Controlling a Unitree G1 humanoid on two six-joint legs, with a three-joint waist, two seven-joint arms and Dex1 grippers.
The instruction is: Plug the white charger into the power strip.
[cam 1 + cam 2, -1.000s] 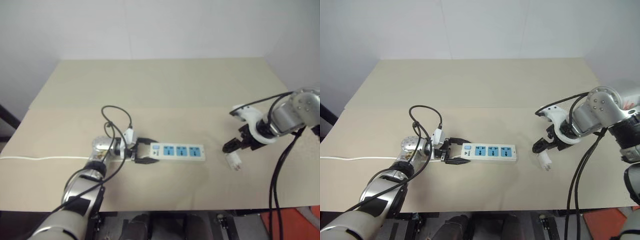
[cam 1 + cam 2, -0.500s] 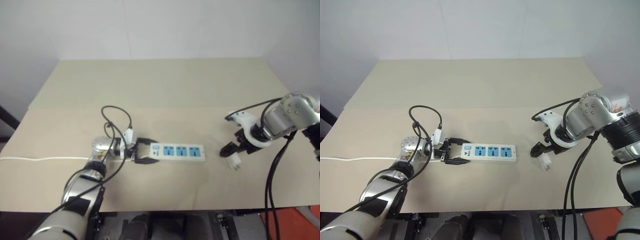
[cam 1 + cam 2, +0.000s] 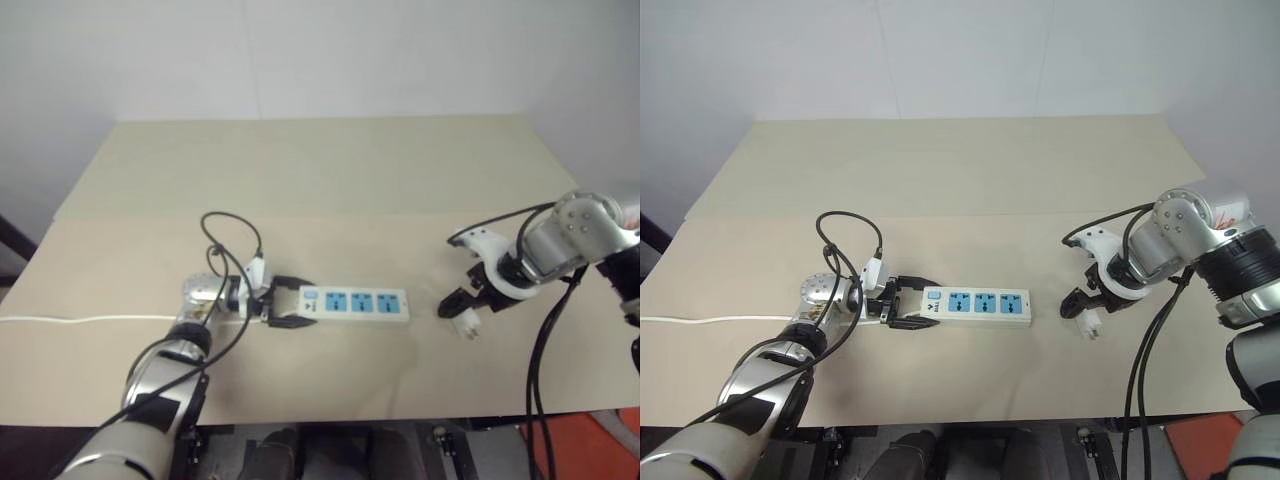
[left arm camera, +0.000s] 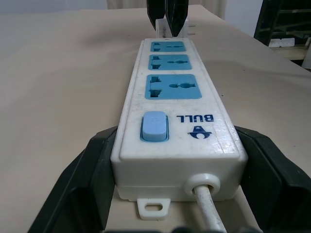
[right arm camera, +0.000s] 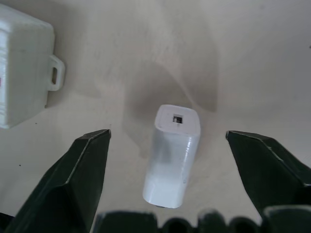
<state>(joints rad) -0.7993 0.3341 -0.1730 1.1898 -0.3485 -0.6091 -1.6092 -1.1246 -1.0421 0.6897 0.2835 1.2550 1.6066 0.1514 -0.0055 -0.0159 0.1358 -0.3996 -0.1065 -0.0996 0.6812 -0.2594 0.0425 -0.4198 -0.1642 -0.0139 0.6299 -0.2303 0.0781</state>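
I expect the white charger (image 3: 467, 323) to come up by itself, free of any cord, when I lift it, because the small port in its end (image 5: 178, 119) is empty.
The power strip (image 3: 355, 303), a white bar with three blue sockets, lies flat on the table near the centre. My left gripper (image 3: 300, 303) is shut on its switch end, one black finger (image 4: 92, 165) against each side. The white charger (image 3: 467, 322) lies on its side to the right of the strip, a short gap from its far end. My right gripper (image 3: 468, 305) points down over it, open. Its fingers (image 5: 80, 174) stand wide on both sides of the charger (image 5: 172, 155) without touching it.
The strip's thin white cord (image 3: 80, 318) runs left off the table (image 3: 330, 180). A black cable (image 3: 235, 235) loops above my left wrist. The strip's far end (image 5: 24, 92) is close to my right gripper. The table's front edge is near both hands.
My right gripper has come down slightly around the charger and its arm has drawn in towards the left. The left gripper, strip and charger have stayed put.
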